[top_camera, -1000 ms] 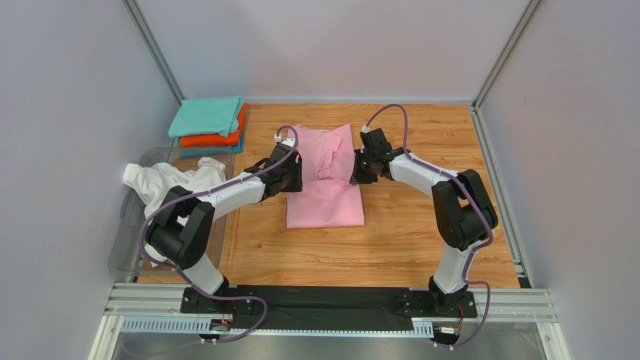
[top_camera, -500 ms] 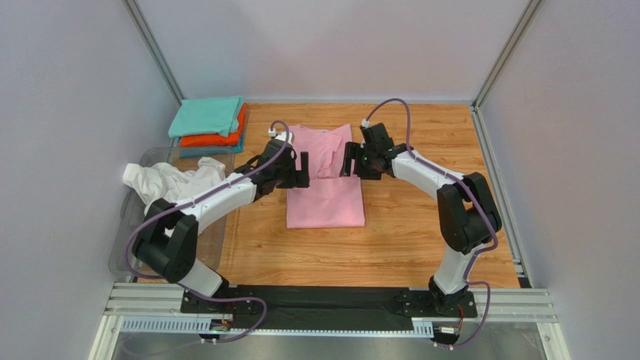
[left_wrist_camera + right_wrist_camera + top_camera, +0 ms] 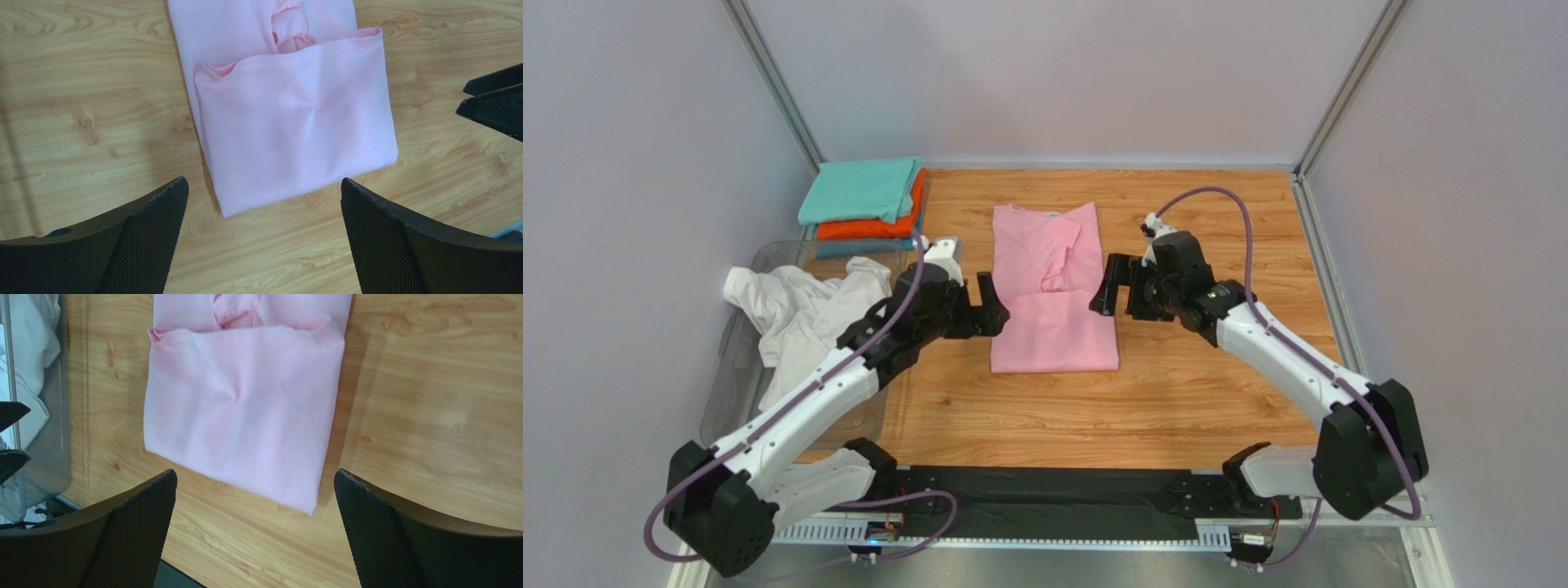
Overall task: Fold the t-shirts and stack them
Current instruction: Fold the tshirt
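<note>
The light pink t-shirt has its loose hem (image 3: 1051,295) lying on top. Both of its layers should fold over together when I lift the t-shirt's near fold (image 3: 1054,370).
The light pink t-shirt (image 3: 1053,294) lies flat on the wooden table in a long rectangle, its near part folded up only to the middle. My left gripper (image 3: 995,306) hovers just off the shirt's left edge, open and holding nothing. My right gripper (image 3: 1108,286) hovers off its right edge, also open and holding nothing. The left wrist view shows the folded pink t-shirt (image 3: 288,116) beyond the wide-apart jaws of my left gripper (image 3: 263,239). The right wrist view shows the pink t-shirt (image 3: 245,410) ahead of my right gripper (image 3: 255,530). A crumpled white t-shirt (image 3: 805,306) lies at the left.
A stack of folded t-shirts (image 3: 864,202), teal on top, then orange and blue, sits at the far left corner. The white t-shirt rests on a clear plastic bin (image 3: 732,392) beside the table's left edge. Grey walls close in the left, far and right sides.
Both grippers have opened and let go of the pink t-shirt's folded part. Both have drawn back outward and toward the near side. The shirt stays folded on the table.
</note>
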You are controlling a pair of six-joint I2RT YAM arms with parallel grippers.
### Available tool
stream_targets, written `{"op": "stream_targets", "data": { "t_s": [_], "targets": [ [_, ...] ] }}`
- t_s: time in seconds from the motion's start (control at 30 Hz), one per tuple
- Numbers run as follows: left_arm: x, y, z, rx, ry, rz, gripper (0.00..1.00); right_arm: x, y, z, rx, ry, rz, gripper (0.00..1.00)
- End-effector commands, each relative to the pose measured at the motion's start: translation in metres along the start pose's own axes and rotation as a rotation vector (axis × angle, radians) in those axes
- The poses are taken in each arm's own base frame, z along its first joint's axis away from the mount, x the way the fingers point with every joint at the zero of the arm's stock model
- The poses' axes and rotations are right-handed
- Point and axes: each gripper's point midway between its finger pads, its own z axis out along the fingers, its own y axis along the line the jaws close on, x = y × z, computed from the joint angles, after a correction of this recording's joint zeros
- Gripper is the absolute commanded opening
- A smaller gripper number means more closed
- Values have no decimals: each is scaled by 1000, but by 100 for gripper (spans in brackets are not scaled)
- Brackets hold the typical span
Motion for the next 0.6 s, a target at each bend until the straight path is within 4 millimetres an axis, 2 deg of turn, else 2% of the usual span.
{"op": "stream_targets", "data": {
  "t_s": [0.0,0.03,0.07,0.1,0.17,0.27,0.37,0.57],
  "targets": [
    [17,7,-17,16,-14,-59,100,15,2,-15,-33,-18,33,100],
    [22,6,-18,34,-17,-80,100,26,-1,-20,-42,-11,38,100],
    [16,1,-22,76,-66,-90,100,32,-2,-21,-44,-4,47,100],
    [38,-2,-19,124,-15,-108,100,36,-3,-23,-48,-6,49,100],
    [44,-4,-19,160,-19,-132,100,51,-9,-24,-43,12,62,100],
    [72,9,-11,127,37,-165,99,71,-15,-20,-48,48,83,100],
    [89,19,0,96,64,-192,98,84,-23,-14,-43,67,102,100],
    [102,29,16,60,83,-190,97,99,-28,3,-32,116,120,100]
  ]
}}
